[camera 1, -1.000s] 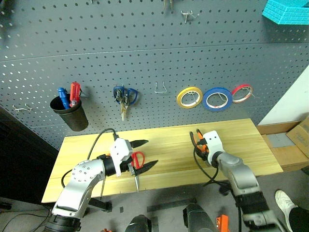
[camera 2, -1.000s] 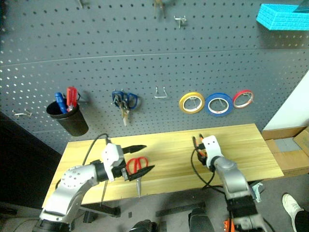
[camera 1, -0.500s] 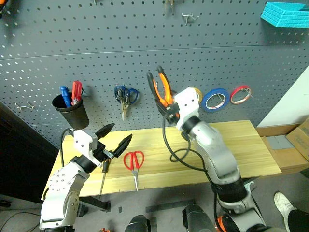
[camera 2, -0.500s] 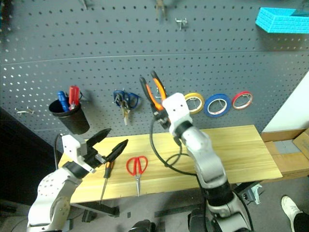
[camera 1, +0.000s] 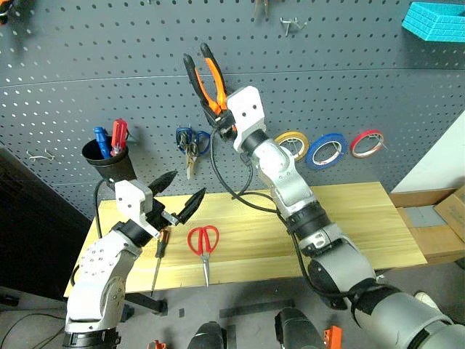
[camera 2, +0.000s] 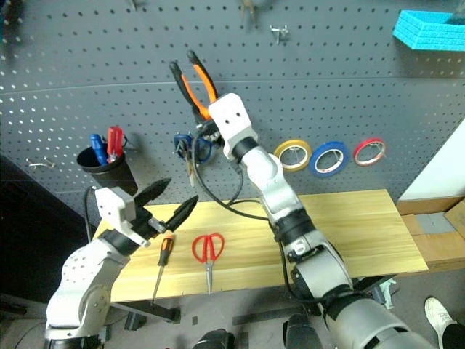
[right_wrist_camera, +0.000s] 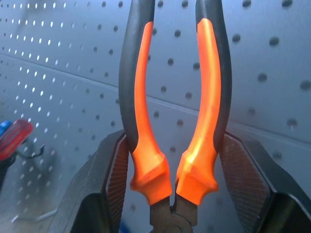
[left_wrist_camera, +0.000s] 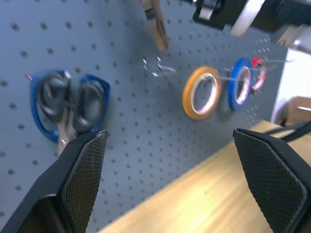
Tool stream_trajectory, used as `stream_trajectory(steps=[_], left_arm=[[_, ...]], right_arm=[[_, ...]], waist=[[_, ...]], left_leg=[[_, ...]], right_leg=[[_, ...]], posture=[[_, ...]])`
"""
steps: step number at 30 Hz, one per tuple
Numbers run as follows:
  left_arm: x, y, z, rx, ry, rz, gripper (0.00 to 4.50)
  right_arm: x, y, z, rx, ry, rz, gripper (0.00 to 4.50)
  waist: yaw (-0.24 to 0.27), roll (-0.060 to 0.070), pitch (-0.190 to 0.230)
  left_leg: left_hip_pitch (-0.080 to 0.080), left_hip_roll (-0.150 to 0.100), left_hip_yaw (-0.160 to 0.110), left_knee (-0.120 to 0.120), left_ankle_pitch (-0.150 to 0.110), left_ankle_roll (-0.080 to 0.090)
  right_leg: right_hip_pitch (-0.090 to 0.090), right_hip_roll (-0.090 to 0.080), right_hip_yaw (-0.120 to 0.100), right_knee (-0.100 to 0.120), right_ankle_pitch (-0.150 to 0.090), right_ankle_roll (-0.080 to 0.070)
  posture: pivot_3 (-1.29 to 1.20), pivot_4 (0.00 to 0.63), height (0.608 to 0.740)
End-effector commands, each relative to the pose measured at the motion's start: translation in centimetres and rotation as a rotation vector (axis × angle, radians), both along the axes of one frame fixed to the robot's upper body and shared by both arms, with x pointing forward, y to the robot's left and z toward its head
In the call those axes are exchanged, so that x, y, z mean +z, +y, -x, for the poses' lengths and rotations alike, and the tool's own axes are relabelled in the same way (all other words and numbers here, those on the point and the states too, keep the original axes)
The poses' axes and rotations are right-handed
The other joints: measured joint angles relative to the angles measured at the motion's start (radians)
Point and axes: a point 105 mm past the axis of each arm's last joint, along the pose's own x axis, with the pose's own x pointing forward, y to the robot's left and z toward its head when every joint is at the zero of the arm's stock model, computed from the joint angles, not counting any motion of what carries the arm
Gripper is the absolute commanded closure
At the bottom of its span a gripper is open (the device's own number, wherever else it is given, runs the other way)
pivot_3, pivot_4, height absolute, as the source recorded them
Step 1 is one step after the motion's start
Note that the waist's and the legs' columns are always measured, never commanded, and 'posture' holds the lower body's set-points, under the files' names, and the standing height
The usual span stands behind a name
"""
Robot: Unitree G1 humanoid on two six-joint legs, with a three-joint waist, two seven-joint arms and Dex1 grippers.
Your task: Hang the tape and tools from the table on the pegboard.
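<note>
The pliers' head (left_wrist_camera: pixel 157 28) points down over the empty wire hook (left_wrist_camera: pixel 158 68). My right gripper should keep lowering the pliers until the wire hook holds them, then let go.
My right gripper (camera 1: pixel 220 118) is raised in front of the pegboard (camera 1: pixel 378 80), shut on the pliers (camera 1: pixel 203 73). It grips them near the head, and the orange-and-black handles (right_wrist_camera: pixel 146 97) point up. My left gripper (camera 1: pixel 185 186) hovers open and empty above the left part of the table (camera 1: pixel 349 218). The red-handled scissors (camera 1: pixel 203 243) and the slim screwdriver (camera 1: pixel 158 256) lie flat on the wood just right of it. The blue tape (camera 1: pixel 325 150) hangs on the pegboard between a yellow ring (camera 1: pixel 293 143) and a red ring (camera 1: pixel 365 142).
Blue-handled scissors (camera 1: pixel 190 144) hang left of the raised arm. A bare wire hook (left_wrist_camera: pixel 158 68) sits between them and the yellow ring. A black cup (camera 1: pixel 109 156) with red and blue handles hangs at the left. A teal box (camera 1: pixel 436 18) sits top right, cardboard boxes (camera 1: pixel 450 211) at the right.
My right arm lifted the pliers off the table, up and leftward to the pegboard. My left gripper drew back left and upward from the red scissors, staying open.
</note>
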Motion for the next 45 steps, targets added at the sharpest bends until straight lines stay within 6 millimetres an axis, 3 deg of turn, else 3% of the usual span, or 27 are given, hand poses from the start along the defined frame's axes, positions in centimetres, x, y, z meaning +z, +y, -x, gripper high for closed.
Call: stream_trajectory(steps=[1,6,12,19,23,28,29,31,36,41,45], left_arm=[[1.7,-0.8,0.1,-0.017,-0.056,0.004,0.1],[2.2,-0.9,0.1,-0.016,-0.066,0.0,0.1],[2.7,-0.7,0.2,-0.003,-0.07,-0.007,0.1],[2.6,-0.3,0.4,0.02,-0.056,-0.017,0.1],[2.1,-0.2,0.3,0.043,-0.037,-0.009,0.1],[0.2,0.0,-0.4,0.096,0.051,-0.018,0.1],[-0.5,-0.1,-0.4,0.106,0.087,-0.019,0.1],[-1.8,-0.2,-0.4,0.115,0.158,-0.023,0.1],[-6.9,0.0,0.8,0.187,0.396,-0.087,0.05],[-10.7,0.5,1.9,0.304,0.58,-0.105,0.05],[-14.4,1.0,2.3,0.428,0.772,-0.143,0.05]], right_arm=[[2.0,-0.6,-0.5,-0.024,-0.108,-0.017,1.98],[1.2,-2.2,-2.1,-0.104,-0.12,0.042,1.98],[-1.2,-4.9,-3.9,-0.21,-0.049,0.074,1.98],[-4.0,-5.5,-4.6,-0.234,0.087,0.034,1.98],[-6.9,-5.4,-4.9,-0.258,0.184,0.093,1.98],[-9.2,-6.8,-4.6,-0.268,0.253,0.092,0.34],[-9.7,-7.2,-4.3,-0.264,0.262,0.108,0.02],[-10.7,-7.8,-3.5,-0.248,0.292,0.132,0.02],[-13.9,-9.6,3.1,-0.067,0.456,0.236,0.0],[-15.3,-10.9,8.6,0.105,0.637,0.324,0.0],[-15.4,-11.0,10.5,0.173,0.695,0.365,0.0]], waist=[[0.002,0.0,0.0],[0.009,0.0,0.0],[0.024,0.001,0.004],[0.036,0.001,0.01],[0.044,0.001,0.011],[0.051,0.002,0.012],[0.053,0.002,0.012],[0.055,0.003,0.012],[0.051,0.005,0.016],[0.039,0.005,0.023],[0.037,0.003,0.026]], left_leg=[[0.0,0.0,0.0,0.0,0.0,0.0],[0.0,0.0,0.0,-0.001,0.0,0.0],[0.0,0.0,0.0,-0.002,0.0,0.0],[0.001,0.001,-0.001,-0.001,0.0,0.0],[0.001,0.004,-0.001,0.0,0.0,0.0],[0.002,0.01,0.0,0.0,0.0,0.0],[0.002,0.011,0.0,0.0,0.0,0.0],[0.002,0.013,0.0,0.0,0.0,0.0],[0.0,0.014,0.0,-0.001,0.0,0.0],[0.0,0.015,0.001,-0.001,-0.001,-0.001],[0.001,0.016,0.0,0.0,-0.001,-0.001]], right_leg=[[0.0,0.0,0.0,0.0,0.0,0.0],[0.0,0.0,0.0,0.0,0.0,0.0],[-0.001,0.001,0.001,0.0,0.0,0.0],[0.0,0.003,0.001,0.0,0.0,-0.002],[0.0,0.006,0.001,0.0,0.001,-0.003],[0.001,0.011,0.0,0.0,0.002,-0.006],[0.001,0.012,0.0,0.0,0.002,-0.006],[0.001,0.014,-0.001,-0.001,0.002,-0.007],[-0.001,0.014,0.0,-0.002,0.001,-0.008],[-0.001,0.014,-0.001,-0.002,-0.005,-0.005],[0.001,0.015,-0.002,0.0,-0.005,-0.006]], posture=[[0.05,0.115,0.74],[0.09,0.132,0.74],[0.13,0.158,0.74],[0.14,0.177,0.74],[0.13,0.18,0.74],[0.1,0.179,0.74],[0.08,0.18,0.74],[0.08,0.18,0.74],[0.04,0.195,0.74],[0.01,0.201,0.74],[-0.01,0.204,0.74]])
